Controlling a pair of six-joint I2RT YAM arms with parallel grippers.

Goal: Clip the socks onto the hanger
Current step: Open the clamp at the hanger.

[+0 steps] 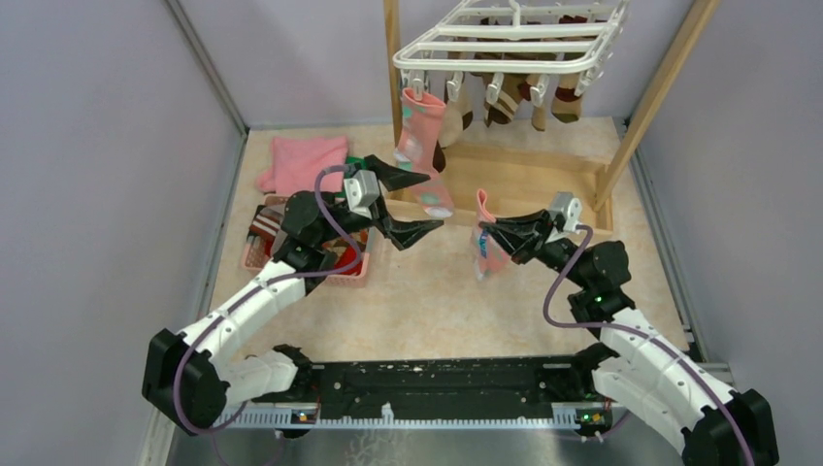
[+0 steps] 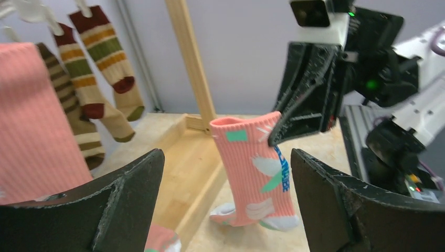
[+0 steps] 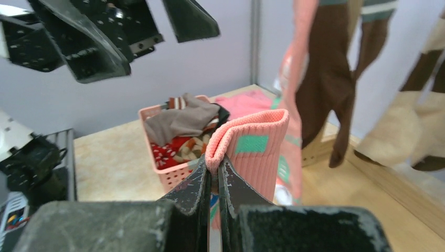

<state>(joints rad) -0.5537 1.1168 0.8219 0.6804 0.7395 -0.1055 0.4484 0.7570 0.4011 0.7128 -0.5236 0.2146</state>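
The left gripper is open and the held pink sock's free cuff edge (image 1: 481,197) faces it, so the robot should keep moving the left gripper in until its fingers are on both sides of that cuff edge.
My right gripper (image 1: 488,230) is shut on the cuff of a pink sock with teal patches (image 1: 488,250), which hangs from it above the floor; it also shows in the left wrist view (image 2: 257,173) and the right wrist view (image 3: 257,152). My left gripper (image 1: 424,202) is open and empty, just left of that sock. The white hanger (image 1: 514,39) hangs at the top. A matching pink sock (image 1: 422,146) is clipped at its left; striped and brown socks (image 1: 505,97) hang beside it.
A pink basket (image 1: 291,254) with several socks stands on the floor at the left, seen also in the right wrist view (image 3: 178,131). A folded pink cloth (image 1: 303,160) lies behind it. A light wooden post frame (image 1: 660,92) holds the hanger.
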